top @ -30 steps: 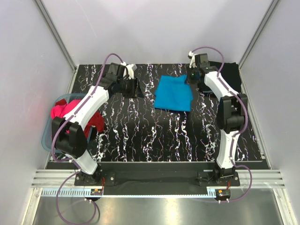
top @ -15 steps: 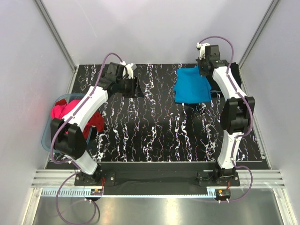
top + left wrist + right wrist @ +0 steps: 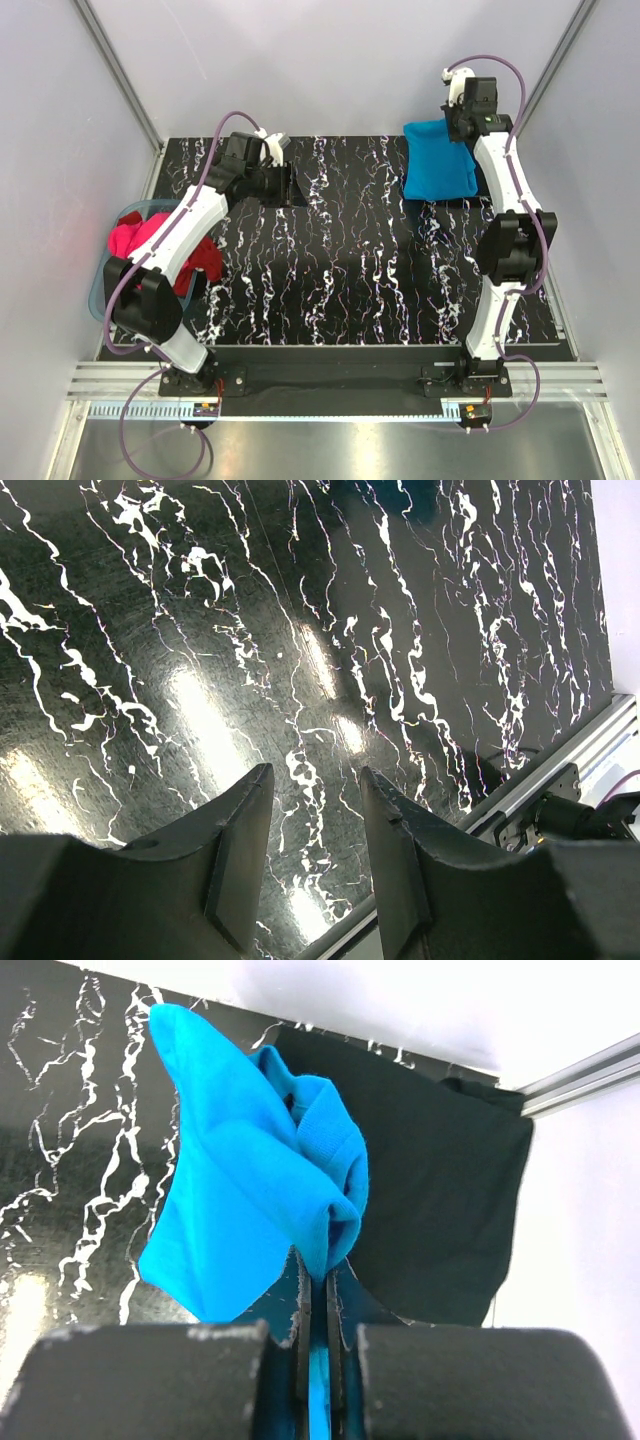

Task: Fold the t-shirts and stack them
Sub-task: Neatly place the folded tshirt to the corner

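Note:
I should continue to move my right gripper toward the corner until the two t-shirts overlap, and then let go, because the folded blue t-shirt [image 3: 438,166] hangs spread out above the flat black t-shirt [image 3: 440,1185].
My right gripper [image 3: 463,122] is shut on the folded turquoise-blue t-shirt [image 3: 437,160] and holds it in the air over the table's far right corner. In the right wrist view the blue t-shirt [image 3: 250,1190] hangs from the pinched jaws [image 3: 318,1265] above the black t-shirt [image 3: 440,1190], which lies flat in that corner and shows as a dark edge [image 3: 502,165] in the top view. My left gripper [image 3: 287,185] is open and empty at the far left; in its wrist view [image 3: 315,780] only bare table shows between the fingers. Magenta-pink and red t-shirts [image 3: 150,240] are piled in the tub.
A translucent pale-blue plastic tub [image 3: 108,290] sits on the table's left edge. The table [image 3: 340,270] is black with white veins. White walls and metal frame rails close in the back and sides.
My right gripper has lifted the blue t-shirt off the table and carried it right and back, over the black t-shirt. The left arm has barely moved.

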`<state>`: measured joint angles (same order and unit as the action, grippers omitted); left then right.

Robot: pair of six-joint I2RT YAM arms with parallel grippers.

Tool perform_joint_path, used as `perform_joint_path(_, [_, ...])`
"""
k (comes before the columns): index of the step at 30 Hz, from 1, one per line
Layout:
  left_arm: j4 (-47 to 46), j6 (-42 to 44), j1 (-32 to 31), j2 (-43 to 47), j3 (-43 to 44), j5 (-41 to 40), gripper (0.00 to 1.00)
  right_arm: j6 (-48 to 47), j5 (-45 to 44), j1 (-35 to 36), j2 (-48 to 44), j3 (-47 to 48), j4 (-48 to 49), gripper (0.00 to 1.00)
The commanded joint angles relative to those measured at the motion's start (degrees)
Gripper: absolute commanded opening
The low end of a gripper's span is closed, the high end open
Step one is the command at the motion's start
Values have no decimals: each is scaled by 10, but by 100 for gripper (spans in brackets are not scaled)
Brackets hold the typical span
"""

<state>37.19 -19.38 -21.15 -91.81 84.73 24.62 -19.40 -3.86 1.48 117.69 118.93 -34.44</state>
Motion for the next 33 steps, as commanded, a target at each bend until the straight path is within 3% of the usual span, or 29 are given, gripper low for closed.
perform_joint_path(1, [-19, 7, 1, 27, 2, 3, 46, -23, 1, -7, -11, 33, 5, 0])
perform_joint_path(9, [-18, 7, 1, 26, 1, 7, 46, -32, 30, -55, -5, 52, -1, 0])
perform_joint_path(14, [-19, 5, 1, 21, 1, 16, 46, -35, 65, -96, 52, 120, -8, 0])
perform_joint_path(20, [-19, 1, -2, 11, 1, 25, 46, -13, 109, -133, 265, 354, -45, 2])
perform_joint_path(21, [-19, 0, -2, 10, 2, 28, 46, -16, 105, -135, 291, 408, -33, 6])
perform_joint_path(24, [-18, 1, -8, 10, 2, 33, 46, -34, 28, -137, 367, 450, 46, 15])
perform_joint_path(25, [-19, 3, -10, 13, 1, 31, 46, -36, 18, -137, 372, 448, 61, 44])
perform_joint_path(28, [-18, 6, -14, 20, 1, 22, 47, -1, 38, -154, 355, 438, 89, 70])
perform_joint_path(33, [-18, 8, -14, 25, 1, 18, 48, 36, 67, -165, 308, 428, 87, 75])
